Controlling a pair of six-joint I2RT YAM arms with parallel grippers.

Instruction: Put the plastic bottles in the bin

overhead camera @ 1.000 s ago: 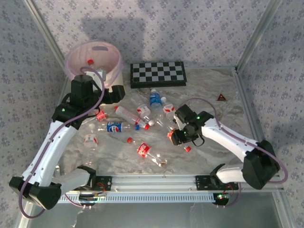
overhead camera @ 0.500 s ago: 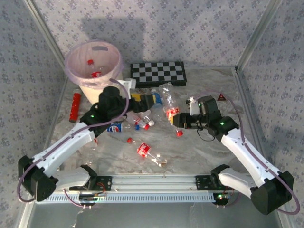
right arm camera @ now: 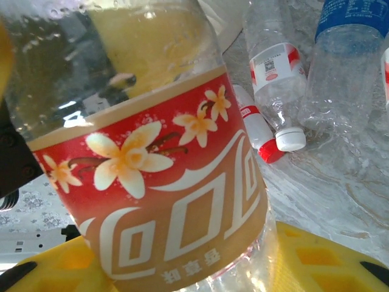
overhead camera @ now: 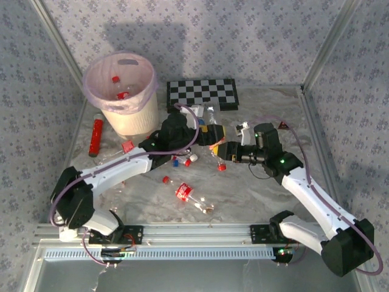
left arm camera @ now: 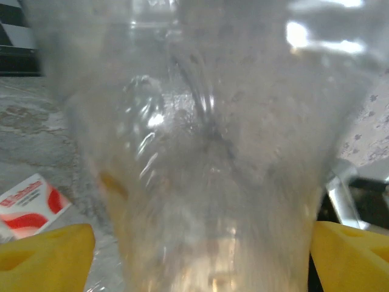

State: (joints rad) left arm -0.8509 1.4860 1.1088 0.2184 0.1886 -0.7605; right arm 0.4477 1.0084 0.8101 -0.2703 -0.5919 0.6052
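Next, I close my left gripper on the bottle's clear upper end (overhead camera: 211,112) before my right gripper opens and moves back, because the bin (overhead camera: 121,85) is too far away for my right gripper to reach.
My right gripper (overhead camera: 222,149) is shut on a clear plastic bottle (overhead camera: 219,160) with a red flowered label (right arm camera: 164,201), held off the table with its red cap down. The left gripper (overhead camera: 205,126) is open, with the clear upper end of the same bottle (left arm camera: 213,152) between its yellow fingers (left arm camera: 42,255). A sliver of table shows beside the left finger. Several more plastic bottles (right arm camera: 276,67) lie on the table under the arms, and one with a red label (overhead camera: 184,191) lies nearer the front. The bin (overhead camera: 91,70) stands at the back left with two red caps inside.
A red cylinder (overhead camera: 95,137) lies left of the bin. The chequered board (overhead camera: 202,94) lies at the back centre. A small red triangle (overhead camera: 283,125) sits at the right. Red caps (overhead camera: 165,179) on bottles dot the middle of the table.
The left arm has swung from the bin to the centre, and its fingers now flank the bottle's top. The right gripper has lifted that bottle from the table and carried it left.
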